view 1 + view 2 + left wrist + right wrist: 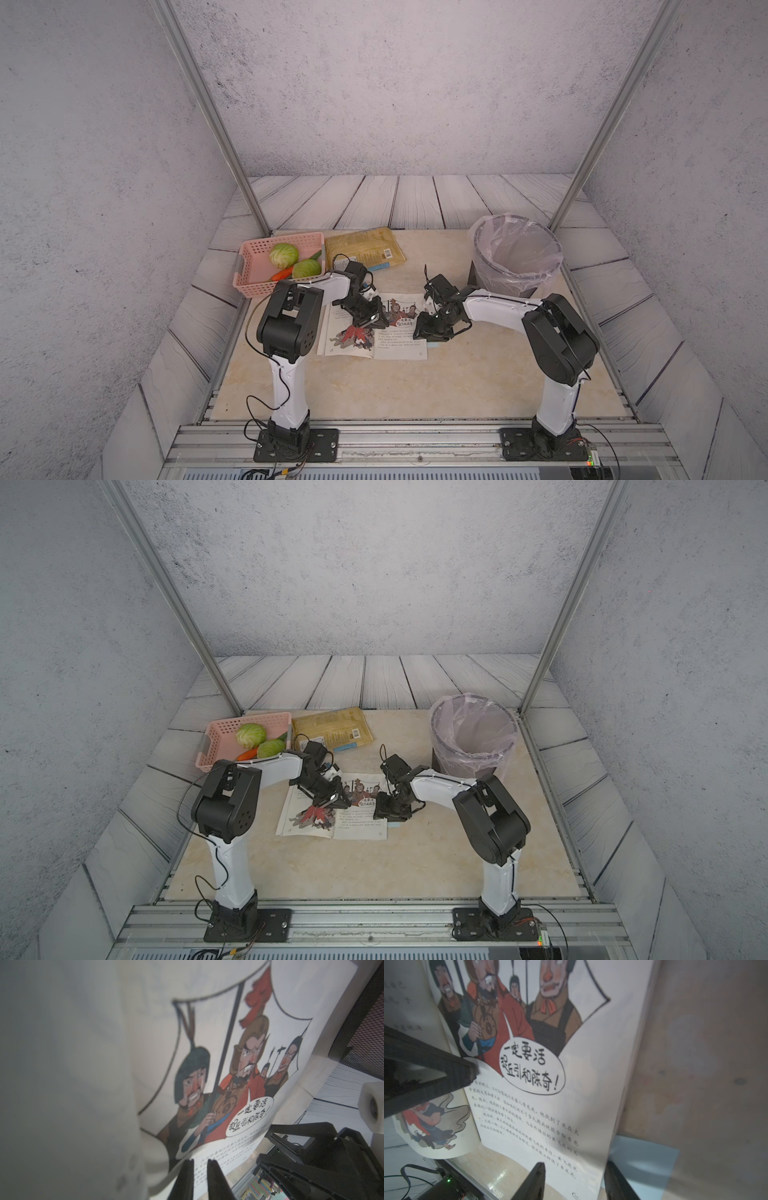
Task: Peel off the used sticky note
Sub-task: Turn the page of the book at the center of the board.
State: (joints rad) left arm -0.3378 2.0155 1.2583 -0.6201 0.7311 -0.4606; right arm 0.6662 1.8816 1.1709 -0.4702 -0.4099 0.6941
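The robot's left gripper is over the page (395, 315) that covers the sticky note, so it should go back across the spine (374, 344) before the right gripper lifts that page.
An open picture book (395, 347) (357, 829) lies flat mid-table. A pale blue sticky note (643, 1159) pokes out from under the right page's outer edge, and shows as a sliver in both top views (437, 344) (395, 824). My right gripper (574, 1169) (428, 332) hovers low over that edge, open. One finger is over the printed page (550, 1115) and the other is at the note's edge, with nothing gripped. My left gripper (200, 1164) (374, 318) is shut, tips down on the right page (207, 1043) near the spine.
A pink basket (249, 253) with two cabbages and a carrot stands at the back left. A yellow packet (365, 247) lies beside it. A grey bin (515, 253) lined with a plastic bag stands at the back right, just behind my right arm.
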